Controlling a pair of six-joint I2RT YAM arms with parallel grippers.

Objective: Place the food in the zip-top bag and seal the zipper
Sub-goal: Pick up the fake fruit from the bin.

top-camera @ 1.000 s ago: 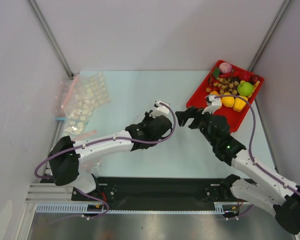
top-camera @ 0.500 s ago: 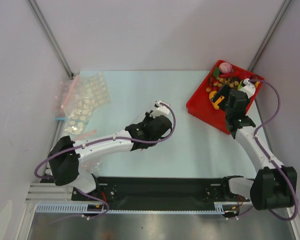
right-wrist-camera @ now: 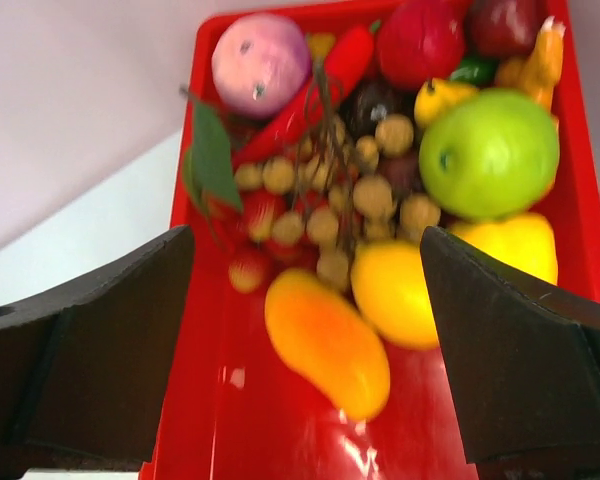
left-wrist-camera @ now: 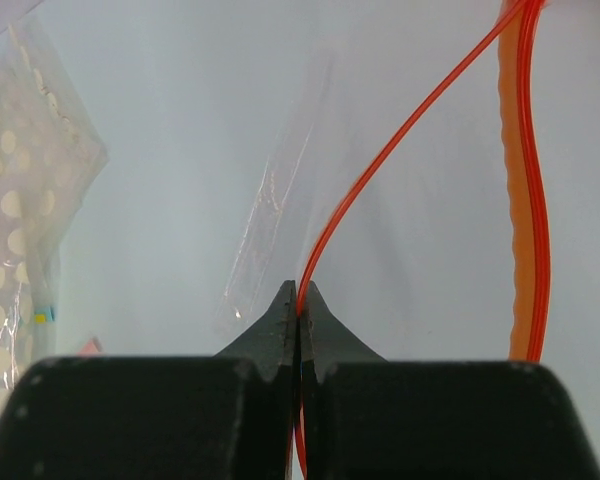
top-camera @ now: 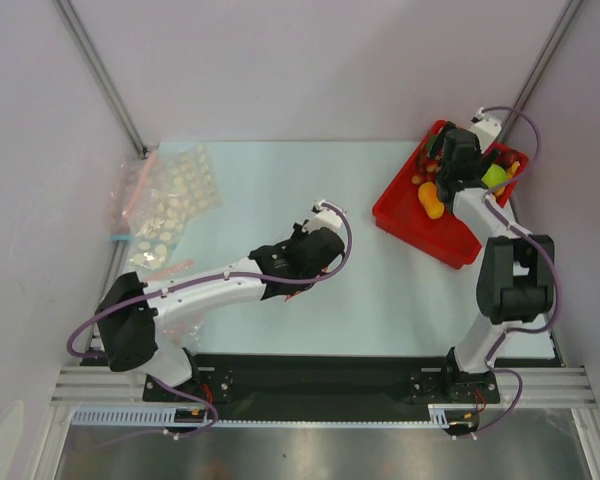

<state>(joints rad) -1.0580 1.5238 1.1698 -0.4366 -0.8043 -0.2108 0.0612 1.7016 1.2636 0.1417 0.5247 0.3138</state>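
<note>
My right gripper keeps reaching in, because the brown cluster's stem (right-wrist-camera: 330, 118) sticks up in line with its open fingers, until they can close around that stem (right-wrist-camera: 344, 185).
My left gripper (left-wrist-camera: 298, 312) is shut on the thin red-orange zipper (left-wrist-camera: 380, 170) of the clear zip-top bag (left-wrist-camera: 280, 190). The bag's other closure strip (left-wrist-camera: 525, 200) curves away on the right. In the top view the left gripper (top-camera: 305, 240) is at mid-table and the bag barely shows. My right gripper (right-wrist-camera: 310, 340) is open and empty above the red tray (right-wrist-camera: 240, 420) of food, straddling an orange mango (right-wrist-camera: 327, 342). A yellow lemon (right-wrist-camera: 395, 295), green apple (right-wrist-camera: 490, 152), red chili (right-wrist-camera: 315, 85), pink-purple fruit (right-wrist-camera: 260, 62) and brown clusters (right-wrist-camera: 330, 215) lie there.
The red tray (top-camera: 400, 215) sits at the back right by the frame post, with the right gripper (top-camera: 442, 170) over it. Clear dotted bags (top-camera: 170, 205) lie at the back left and show in the left wrist view (left-wrist-camera: 20, 200). Walls close in on both sides.
The right arm swung from the middle of the table back and right to over the red tray. The left arm stayed almost still, shut on the zipper.
</note>
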